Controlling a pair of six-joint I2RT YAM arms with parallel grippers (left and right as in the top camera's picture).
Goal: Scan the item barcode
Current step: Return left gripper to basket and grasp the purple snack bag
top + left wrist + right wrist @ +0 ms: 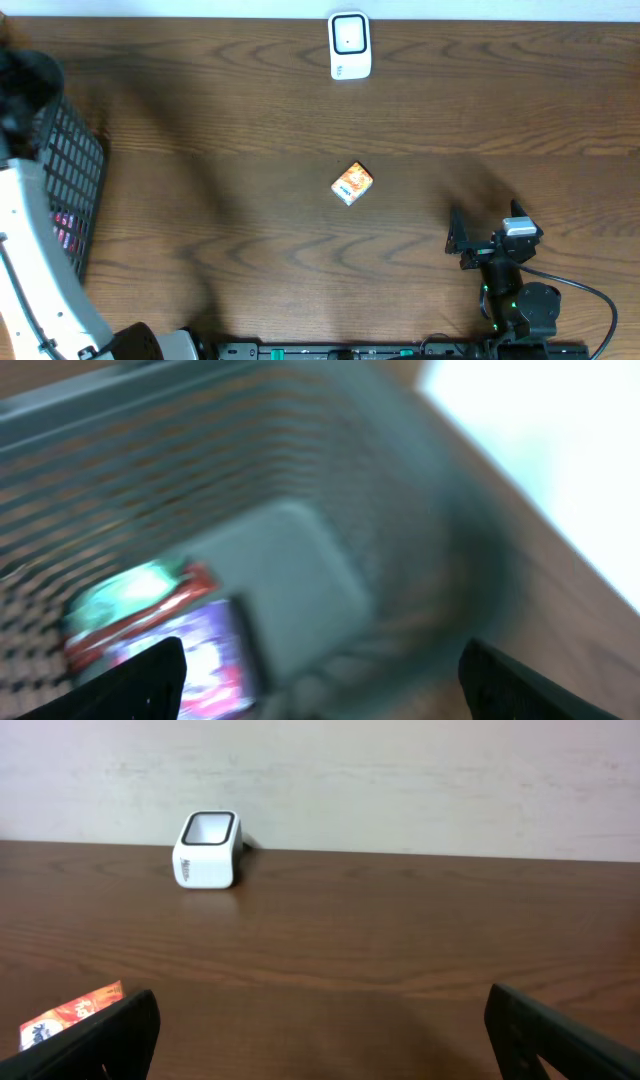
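My left gripper is going down with its fingers open, and the purple packet's edge (236,650) lies free beside the bare part of the basket's bottom. The gripper should keep going down until its fingers are on both sides of the packet (197,658).
The item, a small orange and white box (352,183), lies alone on the wooden table at the centre. It also shows at the lower left of the right wrist view as the orange box (70,1015). The white barcode scanner (349,45) stands at the table's far edge and appears again as the scanner (207,850). My right gripper (320,1042) is open and empty, low over the table to the right of the box and nearer the front (485,215). My left gripper (320,690) is open above the basket's inside, with nothing between its fingers; that view is blurred.
A grey plastic basket (70,170) stands at the left edge with the left arm (30,250) over it. Colourful packets (150,630) lie inside the basket. A pale wall (400,770) rises behind the scanner.
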